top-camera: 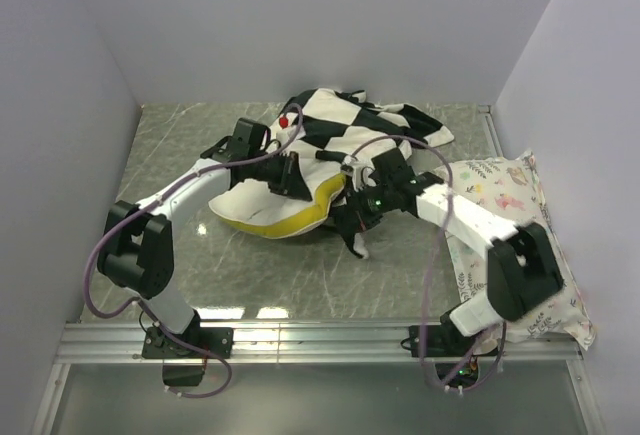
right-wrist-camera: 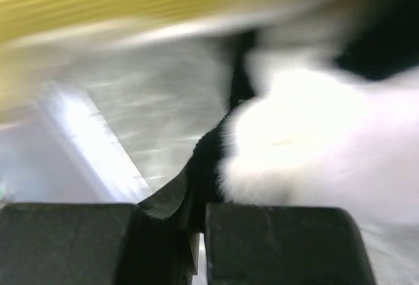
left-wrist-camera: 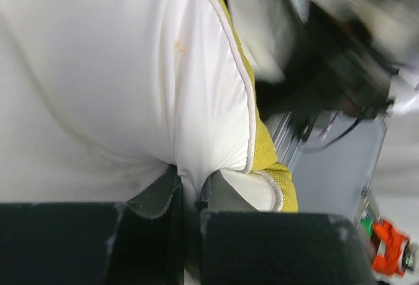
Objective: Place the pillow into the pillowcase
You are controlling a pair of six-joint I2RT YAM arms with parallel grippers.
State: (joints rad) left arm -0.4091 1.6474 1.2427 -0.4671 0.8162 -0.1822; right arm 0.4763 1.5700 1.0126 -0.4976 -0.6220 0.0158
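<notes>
The pillow's end [top-camera: 236, 209] under my left gripper is outside the pillowcase. My right gripper needs to hold the pillow [top-camera: 287, 206] while my left gripper pulls the pillowcase over it.
The white pillow [top-camera: 262, 203] with its yellow band lies mid-table, its far end against the black and white checkered pillowcase [top-camera: 350, 120], which is bunched behind it. My left gripper [top-camera: 290, 177] is shut on a fold of the pillow's white fabric [left-wrist-camera: 118, 82] next to the yellow edge [left-wrist-camera: 265, 147]. My right gripper [top-camera: 352, 223] is shut on the pillowcase's edge [right-wrist-camera: 308, 134], just right of the pillow's yellow end. The pillowcase opening is hidden by both arms.
A second pillow printed with deer and plants [top-camera: 510, 245] lies along the right wall under my right arm. Grey walls close in left, back and right. A metal rail [top-camera: 320, 340] runs along the near table edge.
</notes>
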